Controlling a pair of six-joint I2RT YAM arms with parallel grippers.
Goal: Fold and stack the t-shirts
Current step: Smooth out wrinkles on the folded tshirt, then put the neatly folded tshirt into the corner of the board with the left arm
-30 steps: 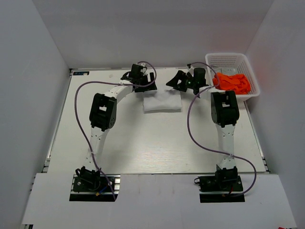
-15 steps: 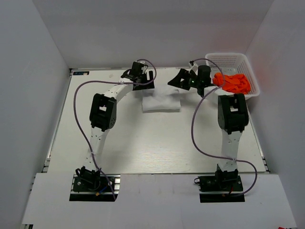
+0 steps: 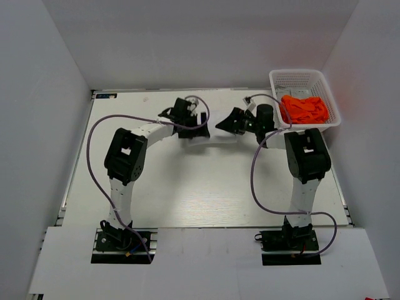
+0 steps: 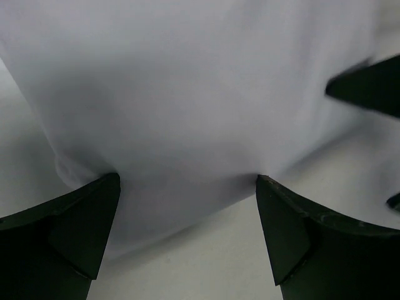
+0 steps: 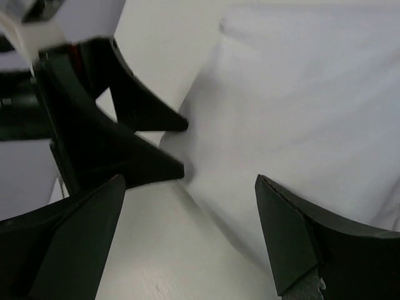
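I should use my left gripper to drag the folded white t-shirt [image 3: 217, 136] by its side edge to the empty back corner [image 3: 116, 109], because the t-shirt takes up the folding space at the middle.
A folded white t-shirt [image 3: 211, 136] lies flat at the back middle of the table, mostly covered by both grippers. My left gripper [image 3: 190, 125] is at its left side, open, with the fingertips straddling the cloth's edge [image 4: 187, 125] and the tabletop below it. My right gripper [image 3: 227, 122] is at its right side, also open, with the white cloth [image 5: 300, 112] by its right fingertip. The left gripper's fingers [image 5: 140, 119] show in the right wrist view, close by. An orange t-shirt [image 3: 304, 108] lies crumpled in the basket.
A white lattice basket [image 3: 299, 78] stands at the back right corner of the table, just right of my right arm. Purple cables loop beside both arms. Grey walls close in the table's back and sides.
Both grippers have come down and toward each other onto the white t-shirt, which they now mostly cover. The left arm's elbow has swung left. The jaws have stayed open.
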